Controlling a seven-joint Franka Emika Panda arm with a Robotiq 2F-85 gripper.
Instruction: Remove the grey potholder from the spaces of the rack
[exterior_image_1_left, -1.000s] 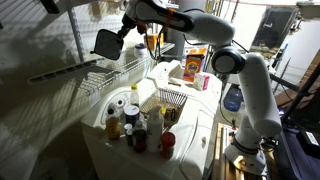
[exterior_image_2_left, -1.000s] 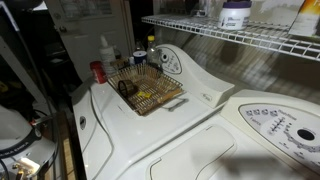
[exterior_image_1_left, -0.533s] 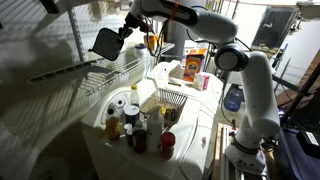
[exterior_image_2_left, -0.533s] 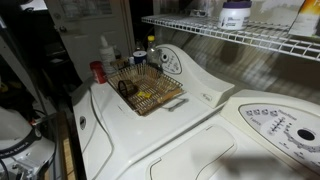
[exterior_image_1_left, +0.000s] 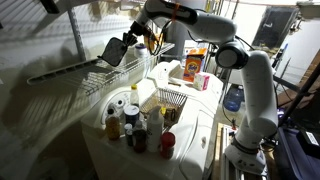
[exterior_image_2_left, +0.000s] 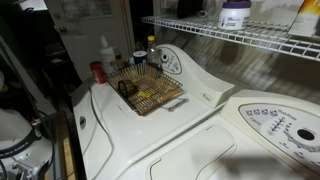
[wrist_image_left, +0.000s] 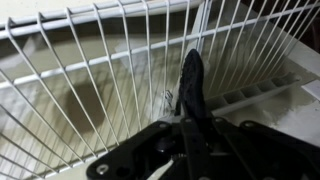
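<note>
I should lower the grey potholder (exterior_image_1_left: 114, 51) and lay it flat across the rods (exterior_image_1_left: 112, 67) before my gripper opens, because it is tilted on edge over the rack's spaces.
In an exterior view my gripper (exterior_image_1_left: 129, 41) is shut on the grey potholder (exterior_image_1_left: 113, 51) and holds it tilted just above the pale wire rack (exterior_image_1_left: 80, 73) on the wall. In the wrist view the grey potholder (wrist_image_left: 192, 80) shows edge-on as a dark strip rising from between my gripper's fingers (wrist_image_left: 190, 126). The rack's thin rods (wrist_image_left: 90, 60) lie right behind it. I cannot tell whether the pad touches the rods. The rack (exterior_image_2_left: 250, 40) also shows in an exterior view without the gripper.
A small wire basket (exterior_image_1_left: 172, 100) (exterior_image_2_left: 148, 90) sits on the white dryer top (exterior_image_2_left: 200, 115). Several bottles (exterior_image_1_left: 130, 122) stand at its near corner. Boxes (exterior_image_1_left: 196, 64) stand behind. A white jar (exterior_image_2_left: 235, 14) stands on the rack.
My gripper has moved down and to the right with the potholder. The pad has tilted and now sits closer to the rack's rods.
</note>
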